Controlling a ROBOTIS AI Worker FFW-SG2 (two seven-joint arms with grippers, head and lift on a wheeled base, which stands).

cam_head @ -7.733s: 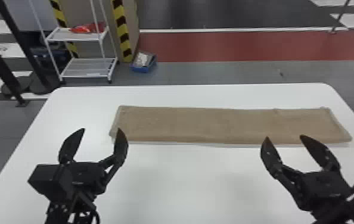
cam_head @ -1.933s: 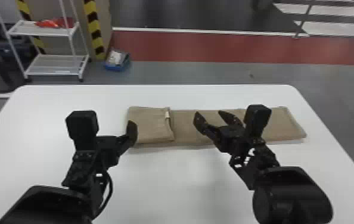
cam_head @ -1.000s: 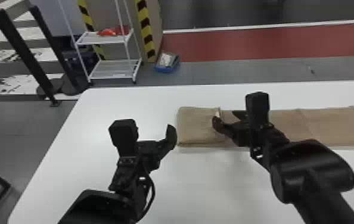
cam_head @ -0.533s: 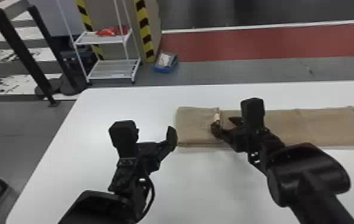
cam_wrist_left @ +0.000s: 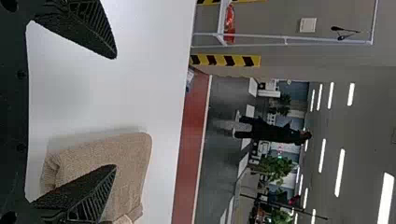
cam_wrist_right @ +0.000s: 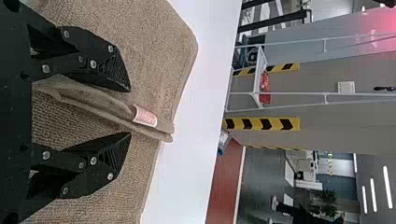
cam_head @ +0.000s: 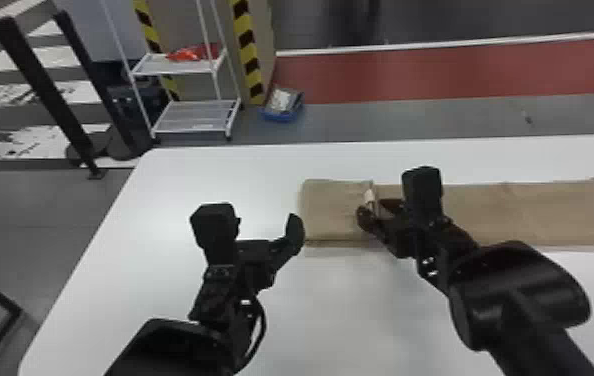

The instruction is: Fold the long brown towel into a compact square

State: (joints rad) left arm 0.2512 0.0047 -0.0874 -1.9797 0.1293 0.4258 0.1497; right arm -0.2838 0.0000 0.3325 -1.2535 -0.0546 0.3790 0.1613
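Observation:
The raised end of the towel sits clear of the layer beneath, so when I lift, the folded-over flap will slant up alone and leave that layer flat.
The brown towel lies lengthwise across the table, its left end folded over; a pale label sits on the folded edge. At that edge is my right gripper. In the right wrist view my right gripper is open, its fingers either side of the raised folded edge, with gaps between. My left gripper is left of the towel's folded end. The left wrist view shows my left gripper wide open, one finger overlapping the towel, nothing held.
The white table extends left of the towel and in front of it. Beyond its far edge stand a white shelf rack and a blue box on the floor. Dark posts stand at the far left.
Compared with earlier, the towel's left end has been folded over and both arms stand farther forward. Lately my right gripper has shifted slightly at the folded edge; the left arm has kept nearly still.

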